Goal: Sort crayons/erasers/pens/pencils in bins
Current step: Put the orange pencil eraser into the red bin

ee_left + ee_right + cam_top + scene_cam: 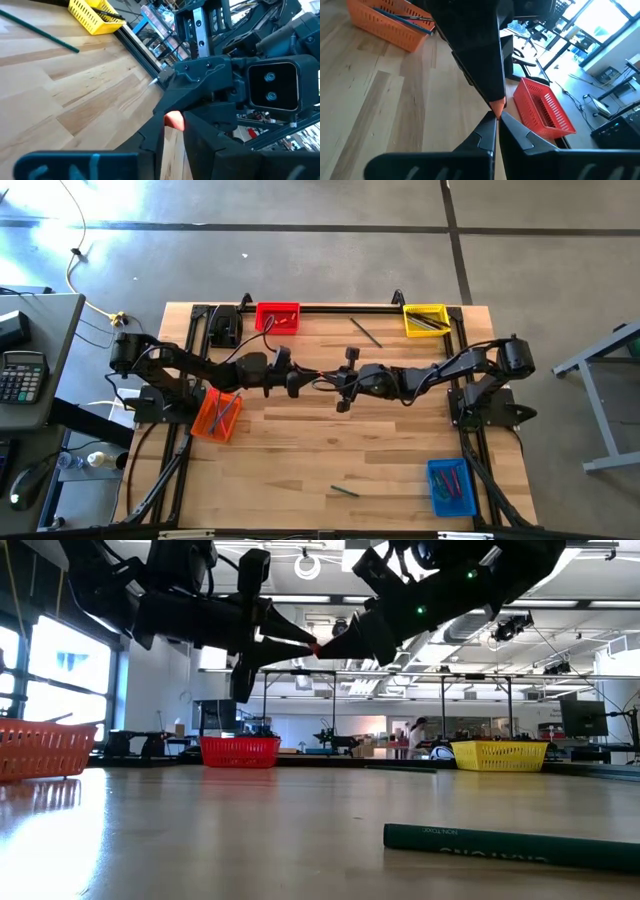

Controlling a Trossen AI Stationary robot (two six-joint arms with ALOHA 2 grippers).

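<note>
Both of my grippers are holding the eraser, so next my right gripper lets go before my left gripper takes the eraser to the red bin on its side.
A small pink-orange eraser hangs in the air over the table's middle, between my two grippers. They meet there tip to tip. My left gripper reaches in from the table's left and my right gripper from its right, and the left is closing on the eraser while the right is shut on it. In the high view the eraser shows only as a reddish speck. A green pencil lies flat near the front edge, and another pencil lies near the far edge. My left gripper pinches the eraser's sides between its two fingers, which come in about level from the table's left. The eraser is lifted clear of the table. My right gripper holds the eraser's other end at the free ends of its shut fingers. They come in from the table's right, slanting slightly down.
A red bin stands at the far left and a yellow bin with sticks at the far right. An orange bin with sticks is at the left, a blue bin with sticks at the near right. Black frame rails run along the table's edges.
</note>
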